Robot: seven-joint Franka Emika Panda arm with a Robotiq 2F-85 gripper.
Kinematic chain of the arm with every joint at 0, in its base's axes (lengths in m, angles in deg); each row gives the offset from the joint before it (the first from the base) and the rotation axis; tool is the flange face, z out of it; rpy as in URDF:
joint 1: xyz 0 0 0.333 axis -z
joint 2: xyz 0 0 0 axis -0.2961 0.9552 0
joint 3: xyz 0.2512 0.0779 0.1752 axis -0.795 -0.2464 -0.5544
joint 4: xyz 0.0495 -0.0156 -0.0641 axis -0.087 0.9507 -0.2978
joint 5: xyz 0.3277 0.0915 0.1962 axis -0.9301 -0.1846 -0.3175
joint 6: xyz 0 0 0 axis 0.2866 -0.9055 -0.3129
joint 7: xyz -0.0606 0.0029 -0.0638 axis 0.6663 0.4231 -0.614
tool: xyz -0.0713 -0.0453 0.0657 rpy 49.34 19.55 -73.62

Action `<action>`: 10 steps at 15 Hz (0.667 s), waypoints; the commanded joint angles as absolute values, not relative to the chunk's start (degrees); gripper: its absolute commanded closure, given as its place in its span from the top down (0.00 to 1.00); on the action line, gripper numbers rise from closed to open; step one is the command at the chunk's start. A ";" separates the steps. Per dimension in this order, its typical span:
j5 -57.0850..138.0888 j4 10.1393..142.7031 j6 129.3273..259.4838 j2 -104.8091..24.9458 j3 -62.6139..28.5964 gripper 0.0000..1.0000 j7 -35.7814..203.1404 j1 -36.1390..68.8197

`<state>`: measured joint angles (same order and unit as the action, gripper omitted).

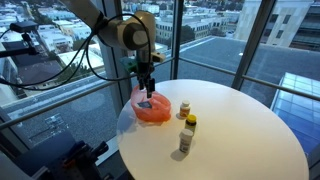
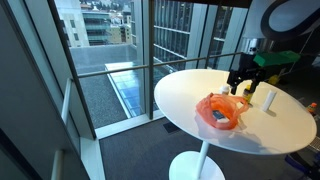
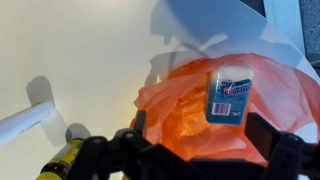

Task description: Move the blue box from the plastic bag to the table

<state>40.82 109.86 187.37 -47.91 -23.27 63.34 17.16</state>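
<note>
My gripper will lift the blue box [image 3: 229, 96] free and leave the bag behind, because the box lies uncovered in the plastic bag's wide opening [image 3: 192, 110].
An orange plastic bag [image 3: 190, 110] lies open on the round white table [image 1: 240, 130]. It also shows in both exterior views [image 1: 152, 108] [image 2: 220, 110]. A blue box [image 3: 230, 95] with a white top and a barcode lies inside the bag, also faintly visible in an exterior view [image 1: 148, 103]. My gripper [image 3: 198, 128] hangs just above the bag, open and empty, one finger on each side of the bag's opening. The box sits near the right finger, not touching it. The gripper shows above the bag in both exterior views [image 1: 148, 85] [image 2: 240, 85].
Small bottles stand beside the bag: a white one [image 1: 186, 140], a yellow-capped one [image 1: 190, 122] and a short one [image 1: 184, 108]. In the wrist view a white bottle [image 3: 22, 122] and a yellow one [image 3: 60, 160] lie at lower left. Glass walls surround the table.
</note>
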 commanded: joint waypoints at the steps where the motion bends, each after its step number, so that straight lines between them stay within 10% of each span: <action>1: 41.88 107.22 190.28 -42.63 -22.03 1.00 63.22 15.48; 10: 41.32 103.36 194.25 -33.62 -20.70 1.00 62.79 11.53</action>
